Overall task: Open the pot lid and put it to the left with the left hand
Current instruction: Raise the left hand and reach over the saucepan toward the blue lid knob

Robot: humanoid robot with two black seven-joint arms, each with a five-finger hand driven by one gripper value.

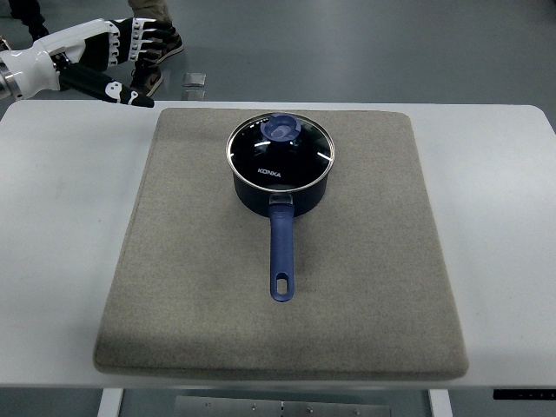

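Note:
My gripper is going to lift the lid by its blue knob. I should expect an empty pot [251,196], because only plain dark shows through the glass lid [285,159].
A dark blue saucepan [280,193] stands on a grey mat [365,261] on the white table. Its long handle [281,252] points toward me. A glass lid [308,156] with a blue knob [281,128] sits closed on the pot. My left hand [130,48] is at the far left, above the table's back edge, well left of the pot. Its fingers are spread and hold nothing. The right arm is out of view.
The white table [61,217] shows bare surface left of the mat. Beyond the far edge is grey floor with a person's shoes [159,54] and a small square object [195,82].

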